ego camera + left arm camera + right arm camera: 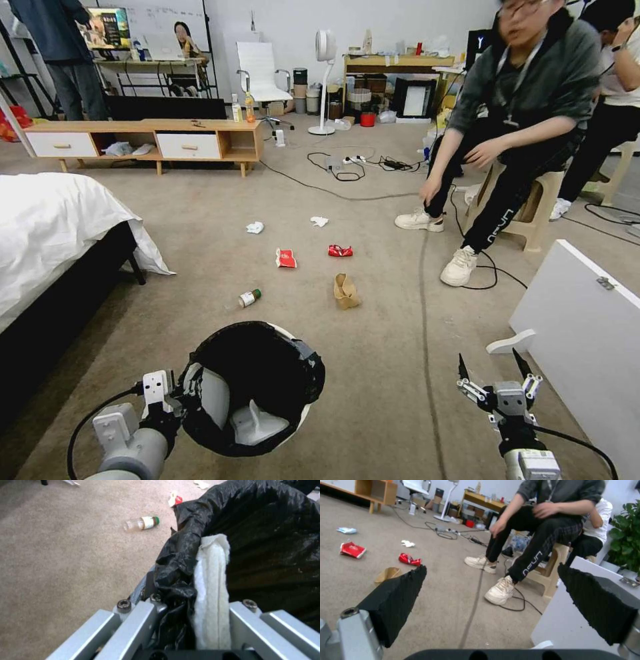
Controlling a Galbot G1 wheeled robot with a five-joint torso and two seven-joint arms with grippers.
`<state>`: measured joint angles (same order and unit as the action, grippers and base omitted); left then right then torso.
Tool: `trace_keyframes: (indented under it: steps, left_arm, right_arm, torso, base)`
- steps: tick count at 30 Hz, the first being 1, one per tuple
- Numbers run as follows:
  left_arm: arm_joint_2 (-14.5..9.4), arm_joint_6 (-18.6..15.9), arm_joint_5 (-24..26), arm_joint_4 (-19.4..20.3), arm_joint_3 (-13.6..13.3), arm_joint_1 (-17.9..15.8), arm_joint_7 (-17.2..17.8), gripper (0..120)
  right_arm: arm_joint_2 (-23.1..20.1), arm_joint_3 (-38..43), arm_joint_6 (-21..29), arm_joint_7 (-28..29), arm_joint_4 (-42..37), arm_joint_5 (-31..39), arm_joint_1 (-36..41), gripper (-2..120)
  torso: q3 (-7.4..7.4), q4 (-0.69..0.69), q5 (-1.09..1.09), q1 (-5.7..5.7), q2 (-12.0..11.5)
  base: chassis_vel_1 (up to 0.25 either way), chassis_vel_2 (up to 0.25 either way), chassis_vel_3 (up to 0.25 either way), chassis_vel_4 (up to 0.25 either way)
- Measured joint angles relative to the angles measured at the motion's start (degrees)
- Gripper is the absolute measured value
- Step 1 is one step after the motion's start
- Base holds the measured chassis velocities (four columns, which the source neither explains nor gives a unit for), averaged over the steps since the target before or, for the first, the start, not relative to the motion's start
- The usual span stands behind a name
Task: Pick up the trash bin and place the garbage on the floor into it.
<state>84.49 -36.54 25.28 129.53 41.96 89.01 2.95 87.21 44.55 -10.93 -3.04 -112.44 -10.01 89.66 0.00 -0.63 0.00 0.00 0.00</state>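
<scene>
The brown paper bag (347,293) is caved in along a crease (344,285). I should expect it to be empty and its loose end to fold over when I carry it.
The trash bin (267,373), white with a black bag over its rim, hangs tilted low in front of me. My left gripper (181,392) is shut on its near-left rim, and the left wrist view shows the black bag and a fuzzy white strip between the jaws. The garbage lies on the floor (373,373) ahead: a green-capped bottle (249,297), a brown paper bag (346,291), a red-white wrapper (286,258), a crushed red can (340,251) and two tissues (255,227) (319,221). My right gripper (491,371) hovers open and empty to the right, its black pads (396,597) wide apart.
A bed (53,227) stands on the left. A white panel (587,333) leans close to my right gripper. A person sits on a stool (530,213) at the right, feet on the carpet. A black cable (425,313) runs toward me. A low wooden cabinet (147,140) lines the back.
</scene>
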Motion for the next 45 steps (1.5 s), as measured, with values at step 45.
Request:
trace_keyframes:
  steps: [45]
  left_arm:
    - [-0.01, 0.09, -0.19, 0.15, -0.12, 0.45, 0.02, 7]
  right_arm:
    - [0.02, -0.08, -0.35, -0.05, 0.29, -0.57, -0.03, 100]
  torso:
    - [0.00, 0.00, 0.00, 0.00, 0.00]
  base:
    - [-0.031, 0.089, 0.030, -0.091]
